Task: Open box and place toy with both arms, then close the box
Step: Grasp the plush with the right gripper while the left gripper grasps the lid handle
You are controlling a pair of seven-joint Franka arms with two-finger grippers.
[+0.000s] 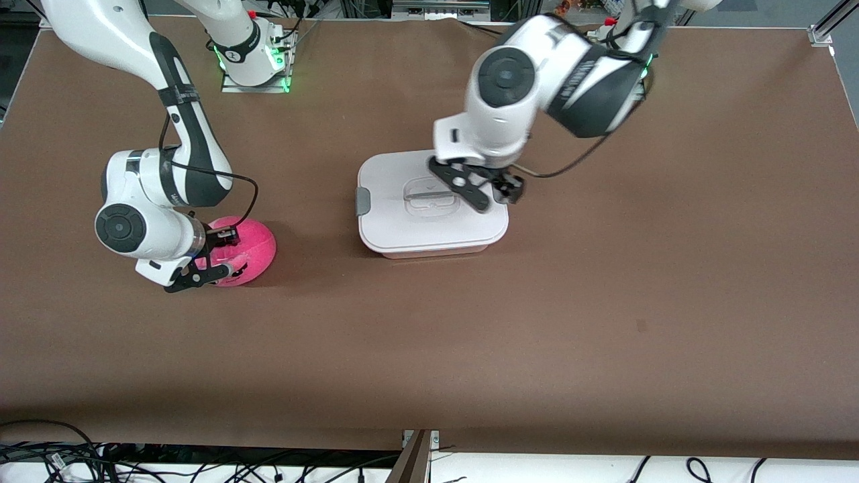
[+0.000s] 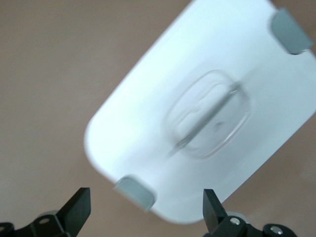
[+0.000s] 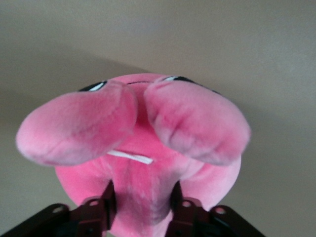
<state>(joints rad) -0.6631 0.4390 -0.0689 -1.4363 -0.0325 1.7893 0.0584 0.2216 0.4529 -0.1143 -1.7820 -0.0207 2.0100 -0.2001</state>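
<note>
I expect the white lid (image 1: pixel 427 219) to come off in one piece, together with the grey clips, when I lift the lid's handle (image 1: pixel 430 194), because the handle sits in the middle between the clips.
The box (image 1: pixel 402 231) stands mid-table with its flat white lid on, a grey clip (image 1: pixel 363 201) at the end toward the right arm and a recessed handle (image 1: pixel 429 198) in the centre. My left gripper (image 1: pixel 500 200) hangs open over the lid's end toward the left arm. In the left wrist view the box (image 2: pixel 197 74) lies aslant with bare table around it, and a grey clip (image 2: pixel 134 191) lies between the spread jaws of the left gripper (image 2: pixel 147 207). The pink toy (image 1: pixel 255 245) rests on the table toward the right arm's end. My right gripper (image 1: pixel 221 255) is shut on it, fingers (image 3: pixel 106 207) sunk into the toy (image 3: pixel 143 128).
The brown table (image 1: pixel 604 302) stretches wide around both things. Cables (image 1: pixel 80 456) and a post (image 1: pixel 413 456) lie along the edge nearest the front camera. The right arm's base (image 1: pixel 251 60) stands at the table's top edge.
</note>
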